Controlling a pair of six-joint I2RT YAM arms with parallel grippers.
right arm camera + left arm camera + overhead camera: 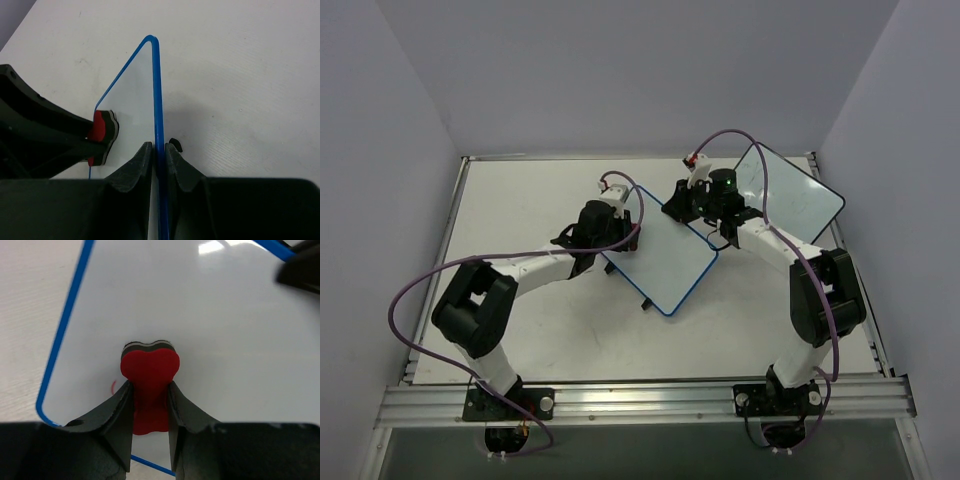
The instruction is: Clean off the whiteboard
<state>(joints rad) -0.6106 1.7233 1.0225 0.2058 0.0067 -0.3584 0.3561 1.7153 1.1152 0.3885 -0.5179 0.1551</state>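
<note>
A red mark point(114, 386) can be seen beside the eraser by the whiteboard's far end, so the robot's left gripper should wipe across the mark and then sweep back toward the whiteboard's near corner point(669, 311).
A blue-framed whiteboard point(670, 262) lies tilted at the table's middle. My right gripper point(708, 228) is shut on its far right edge; in the right wrist view the jaws point(159, 150) pinch the blue frame point(156, 75). My left gripper point(612, 238) is shut on a red heart-shaped eraser point(150, 371) with a dark felt base, pressed against the board's white face point(210, 325) near its left corner. A small red mark point(113, 386) shows just left of the eraser. The eraser point(103, 131) also shows in the right wrist view.
A second whiteboard point(790, 195) with a dark frame lies at the back right, behind my right arm. A small black piece point(645, 303) sticks out under the held board's near edge. Walls close the table on three sides.
</note>
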